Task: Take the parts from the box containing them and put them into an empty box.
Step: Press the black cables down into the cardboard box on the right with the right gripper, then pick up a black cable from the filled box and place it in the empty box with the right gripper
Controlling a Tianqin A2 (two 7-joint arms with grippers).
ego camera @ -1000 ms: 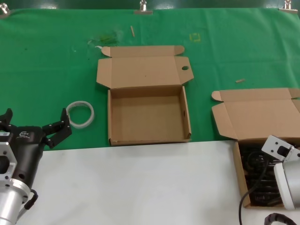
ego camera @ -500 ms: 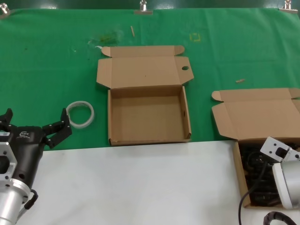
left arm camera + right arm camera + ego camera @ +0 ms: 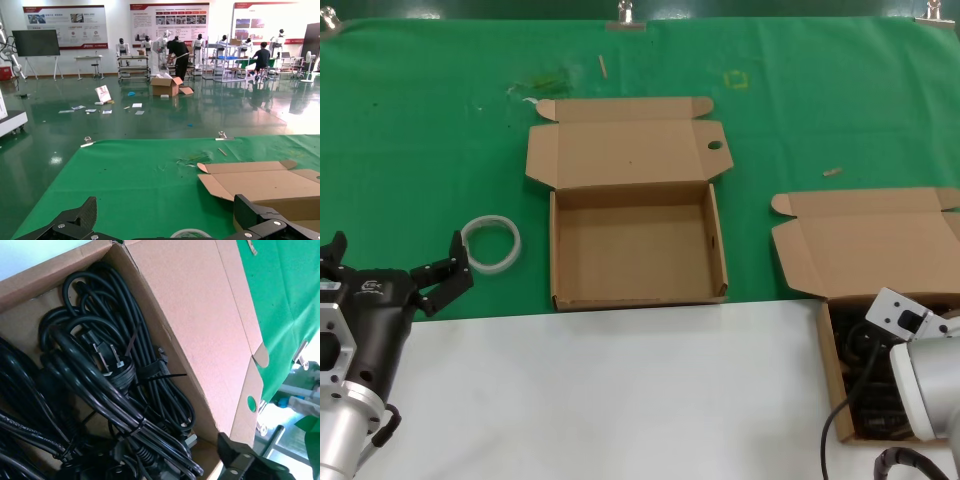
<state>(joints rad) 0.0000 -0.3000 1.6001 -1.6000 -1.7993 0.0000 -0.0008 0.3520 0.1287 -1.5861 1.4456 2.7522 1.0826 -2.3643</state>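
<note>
A thin tie (image 3: 138,427) holds the cable bundle (image 3: 95,385) tight, so I expect its loops to stay together and come away from the other cables when I lift it.
The parts, bundled black cables with plugs (image 3: 105,385), lie in the brown box (image 3: 832,375) at the right front, with its lid (image 3: 870,240) folded back. In the head view only dark cable (image 3: 865,350) shows beside my right wrist. My right gripper (image 3: 160,467) is down over the cables, open and holding nothing; one finger (image 3: 243,461) shows by the box wall. The empty box (image 3: 638,250) sits at the centre, its lid tab holed (image 3: 715,145). My left gripper (image 3: 390,262) waits open at the left, also seen in its wrist view (image 3: 167,225).
A white ring (image 3: 491,243) lies on the green cloth (image 3: 420,150) just beyond my left gripper and shows in the left wrist view (image 3: 192,233). A white sheet (image 3: 620,390) covers the front of the table. Small scraps (image 3: 832,172) lie on the cloth.
My right wrist has shifted slightly to the left over the cable box. The left arm and both boxes have not moved.
</note>
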